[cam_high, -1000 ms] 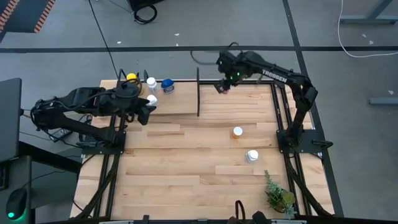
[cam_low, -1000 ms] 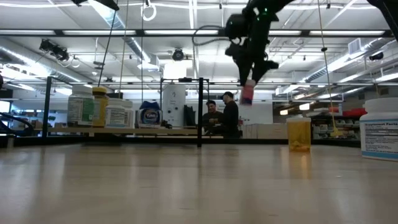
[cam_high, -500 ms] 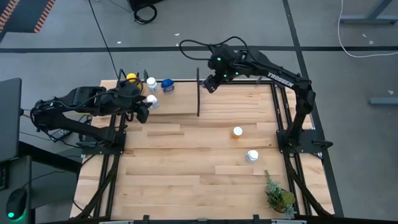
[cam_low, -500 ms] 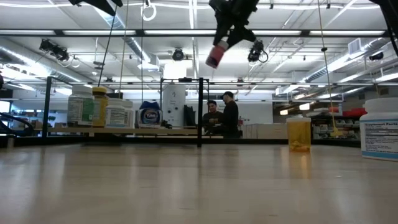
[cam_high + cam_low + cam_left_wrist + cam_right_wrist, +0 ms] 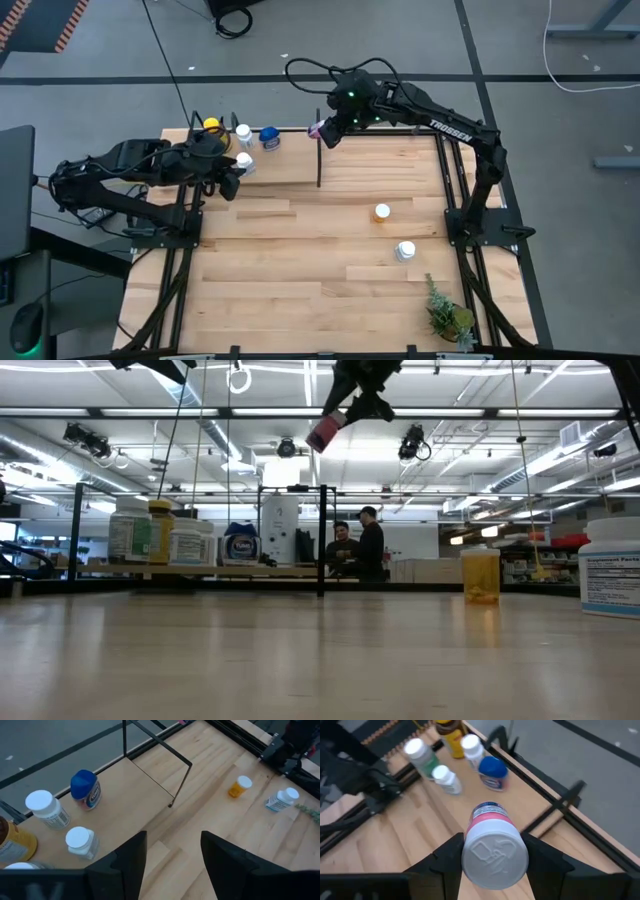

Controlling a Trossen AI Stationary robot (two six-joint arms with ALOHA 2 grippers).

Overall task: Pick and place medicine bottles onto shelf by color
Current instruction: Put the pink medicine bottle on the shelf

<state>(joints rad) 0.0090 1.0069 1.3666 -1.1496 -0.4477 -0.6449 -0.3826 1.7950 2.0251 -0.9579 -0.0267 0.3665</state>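
I should bring my left gripper over to take the bottle's loose end (image 5: 488, 808) before shelving the bottle, because my right gripper holds the white-capped pink bottle (image 5: 323, 434) tilted along its fingers.
My right gripper (image 5: 322, 130) is shut on a white-capped pink medicine bottle (image 5: 494, 851) high over the black divider (image 5: 318, 152) of the shelf (image 5: 290, 172). It also shows high in the low view (image 5: 325, 432). In the left bay stand a yellow-capped amber bottle (image 5: 210, 127), a blue bottle (image 5: 268, 137) and three white bottles (image 5: 243, 134) (image 5: 243, 162). An orange bottle (image 5: 382, 211) and a white one (image 5: 404, 250) stand on the table. My left gripper (image 5: 172, 857) hangs open beside the left bay. My right gripper pinches the bottle between its two fingers (image 5: 447, 857), one on each side, at the pink band (image 5: 490, 826) under the cap. The cap faces back toward the wrist, so the bottle lies along the fingers. It is tilted, pointing down and to the table's left, lifted clear.
A small green plant (image 5: 448, 315) sits at the near right corner. Black rails frame the shelf, with the divider post (image 5: 322, 540) standing upright. People stand in the room beyond the table (image 5: 358, 545). Bare planks lie between the shelf and the near edge.
My right gripper has carried the white-capped pink bottle up and toward the table's left edge, from the right bay to above the divider, tipping as it went. The bottle stays in its hold, clear of everything.
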